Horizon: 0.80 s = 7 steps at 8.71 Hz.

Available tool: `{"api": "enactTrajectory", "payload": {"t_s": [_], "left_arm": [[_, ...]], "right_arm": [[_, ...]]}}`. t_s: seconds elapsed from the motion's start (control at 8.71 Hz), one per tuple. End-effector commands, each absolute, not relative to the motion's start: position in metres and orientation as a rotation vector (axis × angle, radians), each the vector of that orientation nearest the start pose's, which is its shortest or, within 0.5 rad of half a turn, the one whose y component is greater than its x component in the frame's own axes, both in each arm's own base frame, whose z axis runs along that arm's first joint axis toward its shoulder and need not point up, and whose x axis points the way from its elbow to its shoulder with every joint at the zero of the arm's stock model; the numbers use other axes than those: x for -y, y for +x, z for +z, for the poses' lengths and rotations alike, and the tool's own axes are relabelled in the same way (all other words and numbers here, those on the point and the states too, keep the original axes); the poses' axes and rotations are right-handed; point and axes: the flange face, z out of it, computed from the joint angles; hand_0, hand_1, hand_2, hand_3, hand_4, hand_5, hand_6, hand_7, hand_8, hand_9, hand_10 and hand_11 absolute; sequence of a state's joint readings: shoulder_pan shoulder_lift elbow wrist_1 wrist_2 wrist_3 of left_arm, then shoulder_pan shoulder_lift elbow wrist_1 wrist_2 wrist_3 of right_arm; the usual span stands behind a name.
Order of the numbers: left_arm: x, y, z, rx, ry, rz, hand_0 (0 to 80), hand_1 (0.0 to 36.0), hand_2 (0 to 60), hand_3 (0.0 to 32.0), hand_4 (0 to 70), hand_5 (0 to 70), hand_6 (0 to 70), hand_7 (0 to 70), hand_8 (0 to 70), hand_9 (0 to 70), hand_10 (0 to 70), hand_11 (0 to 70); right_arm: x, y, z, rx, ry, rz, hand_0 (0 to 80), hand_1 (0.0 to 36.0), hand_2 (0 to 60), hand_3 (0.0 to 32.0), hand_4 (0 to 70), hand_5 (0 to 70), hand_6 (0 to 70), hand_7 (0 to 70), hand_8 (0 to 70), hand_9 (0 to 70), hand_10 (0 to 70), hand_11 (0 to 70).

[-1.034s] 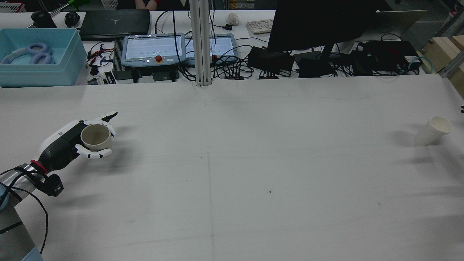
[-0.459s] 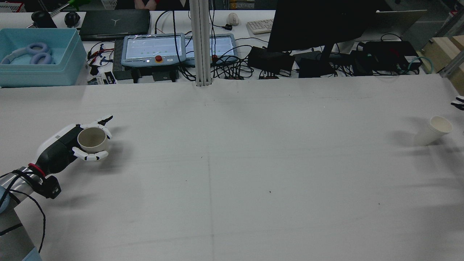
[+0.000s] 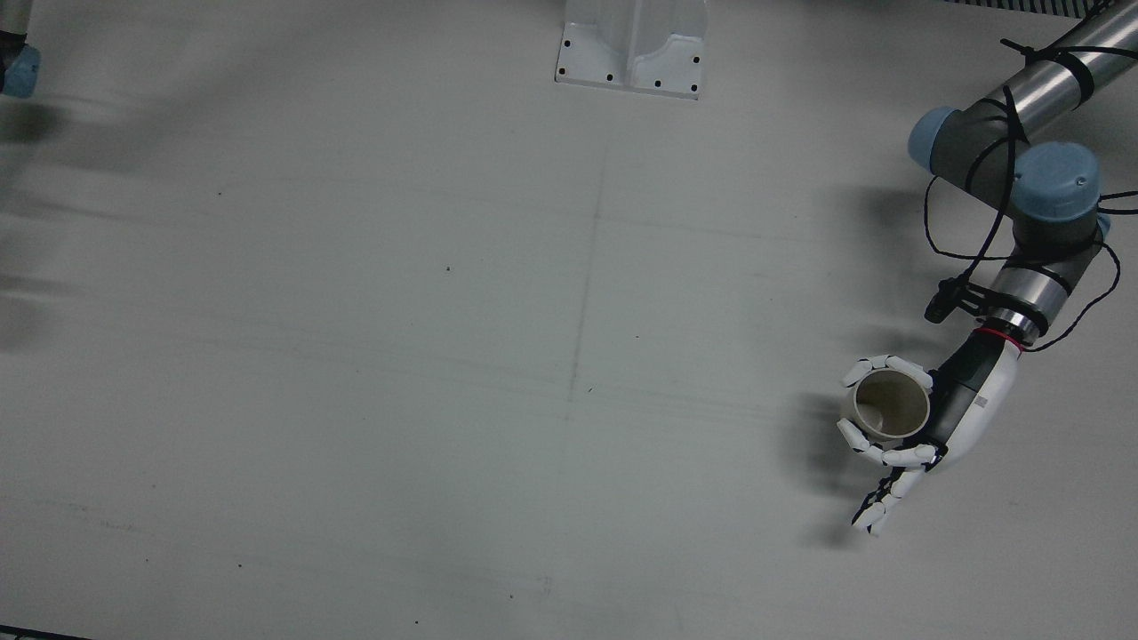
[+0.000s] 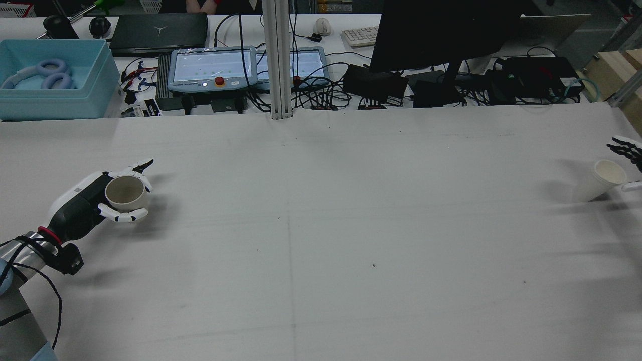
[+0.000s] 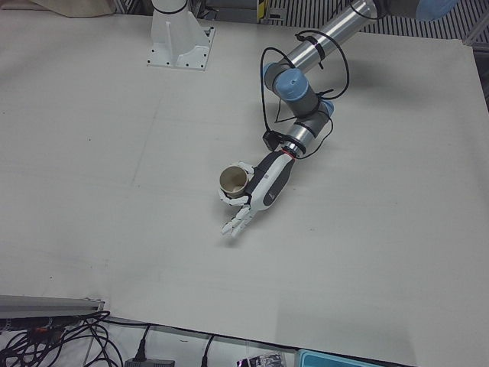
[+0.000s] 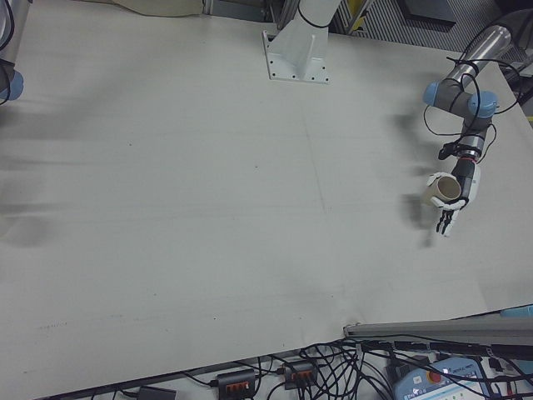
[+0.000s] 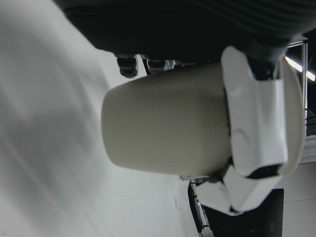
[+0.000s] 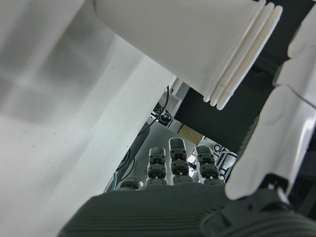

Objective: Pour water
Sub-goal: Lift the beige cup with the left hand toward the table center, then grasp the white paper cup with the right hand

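Observation:
The cups' rims (image 8: 243, 57) fit snugly inside one another at the opening of the stack. The white paper cups (image 8: 175, 37) will come along together as one stack when I lift them.
A beige cup (image 4: 125, 192) stands upright in my left hand (image 4: 88, 200), which is shut around its side near the table's left edge. The same cup (image 3: 885, 405) and left hand (image 3: 965, 413) show in the front view, in the left-front view as cup (image 5: 231, 180) and hand (image 5: 266, 187), and close up as cup (image 7: 168, 128). White nested paper cups (image 4: 601, 180) stand at the far right. My right hand (image 4: 628, 155) is open at the frame's edge, fingers spread on either side of them. The right hand view shows these cups (image 8: 182, 39) close before the palm.
Behind the table's far edge are a blue box (image 4: 52, 80), teach pendants (image 4: 213, 70), a dark monitor (image 4: 441, 35), cables and an aluminium post (image 4: 278, 60). A white arm pedestal (image 3: 631, 49) stands at the table's robot side.
My left hand has drifted a little leftward and nearer with the beige cup. My right hand has come into the rear view from the right edge, up to the white cups.

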<state>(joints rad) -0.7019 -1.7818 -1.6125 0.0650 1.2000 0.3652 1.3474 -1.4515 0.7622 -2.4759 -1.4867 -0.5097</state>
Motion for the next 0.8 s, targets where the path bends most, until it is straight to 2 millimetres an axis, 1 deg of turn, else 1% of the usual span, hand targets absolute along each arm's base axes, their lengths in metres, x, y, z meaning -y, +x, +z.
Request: {"api": "enactTrajectory", "payload": {"t_s": [0.0, 0.23, 0.34, 0.46, 0.57, 0.69], "left_arm": [[0.503, 0.332, 0.563, -2.078, -0.202, -1.620, 60.0, 32.1, 60.0, 0.0, 70.0, 70.0, 5.1, 10.6, 3.1, 2.3, 4.3, 7.8], [0.503, 0.332, 0.566, -2.078, -0.202, -1.620, 60.1, 31.8, 60.0, 0.0, 70.0, 70.0, 4.9, 10.4, 3.1, 2.2, 4.2, 7.7], [0.503, 0.332, 0.565, -2.081, -0.204, -1.618, 60.0, 31.7, 60.0, 0.0, 70.0, 70.0, 4.8, 10.3, 3.1, 2.2, 4.2, 7.7], [0.502, 0.331, 0.568, -2.081, -0.205, -1.619, 59.9, 31.4, 60.0, 0.0, 70.0, 70.0, 4.8, 10.3, 3.1, 2.2, 4.2, 7.5], [0.501, 0.329, 0.571, -2.080, -0.206, -1.621, 59.7, 31.3, 60.0, 0.0, 70.0, 70.0, 4.9, 10.3, 3.0, 2.2, 4.2, 7.6], [0.499, 0.328, 0.574, -2.081, -0.205, -1.619, 59.9, 31.3, 60.0, 0.0, 70.0, 70.0, 5.0, 10.4, 3.0, 2.3, 4.2, 7.6]], "right_arm": [[0.474, -0.001, 0.935, -2.587, -0.486, -2.521, 49.3, 10.5, 0.0, 0.0, 7.8, 13.9, 12.5, 17.8, 11.2, 13.0, 0.0, 0.0], [0.474, -0.008, 0.935, -2.602, -0.472, -2.524, 49.4, 10.4, 0.0, 0.0, 5.7, 13.0, 11.4, 16.6, 11.1, 12.7, 0.0, 0.0], [0.476, -0.012, 0.934, -2.610, -0.465, -2.521, 49.3, 10.3, 0.0, 0.0, 5.7, 13.0, 11.5, 16.8, 11.8, 13.3, 0.0, 0.0], [0.478, -0.012, 0.933, -2.608, -0.464, -2.517, 50.5, 11.6, 0.0, 0.0, 6.7, 13.8, 12.5, 17.9, 12.9, 14.9, 0.0, 0.0], [0.478, -0.012, 0.933, -2.607, -0.460, -2.514, 54.2, 15.3, 0.0, 0.0, 12.3, 16.0, 16.2, 21.4, 16.8, 20.7, 1.9, 4.3], [0.477, -0.010, 0.933, -2.597, -0.462, -2.514, 66.9, 22.1, 8.0, 0.0, 40.1, 30.5, 40.6, 43.2, 41.7, 54.6, 25.7, 38.7]]}}
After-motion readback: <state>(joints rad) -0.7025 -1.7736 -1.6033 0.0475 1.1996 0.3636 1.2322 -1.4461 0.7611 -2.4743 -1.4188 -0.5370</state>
